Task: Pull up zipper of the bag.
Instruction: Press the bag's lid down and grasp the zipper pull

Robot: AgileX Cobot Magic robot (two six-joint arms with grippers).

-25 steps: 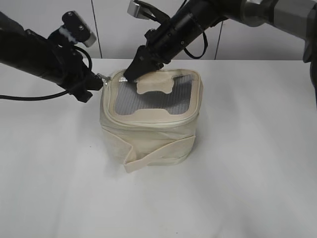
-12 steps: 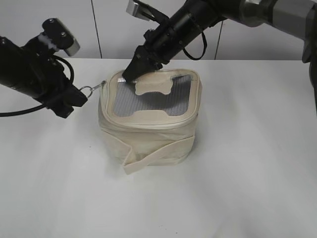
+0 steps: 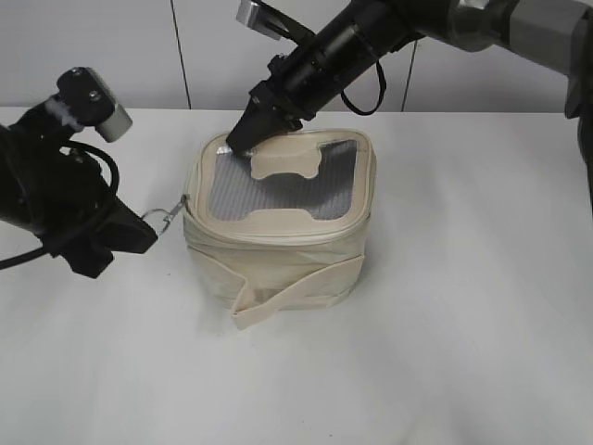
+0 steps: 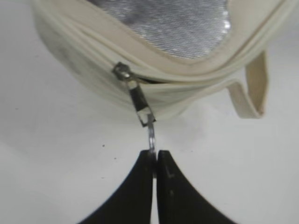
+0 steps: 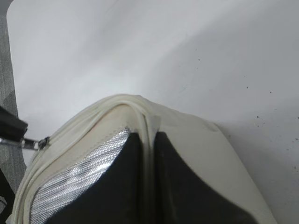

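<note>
My right gripper is holding the bag's back corner [image 3: 219, 147]. My left gripper goes on pulling the silver ring pull along the front rim [image 3: 282, 241] and lets go at its middle.
The cream-white bag [image 3: 278, 260] stands mid-table with its grey mesh window [image 3: 278, 185] up and a wide strap band round its body. The zipper [image 3: 278, 230] runs round the top panel's rim. My left gripper [image 3: 146, 225] is shut on the silver ring pull [image 3: 165, 216] at the bag's left front corner; the left wrist view shows the ring [image 4: 151, 135] pinched between the jaws [image 4: 153, 154], below the slider [image 4: 122, 71]. My right gripper [image 3: 243, 137] is shut on the bag's rim at the back left corner, pinching a fold of fabric [image 5: 148, 135] between its jaws.
The bag [image 4: 154, 84] stands on a white table [image 3: 463, 324]. A white panelled wall [image 3: 185, 56] runs behind it. A loose end of the strap [image 3: 255, 311] hangs at the bag's front. The right arm [image 3: 371, 37] reaches over from the back right.
My left gripper has moved toward the front left, drawing the ring pull and slider from the back left corner along the bag's left edge. The right gripper has stayed on the rim.
</note>
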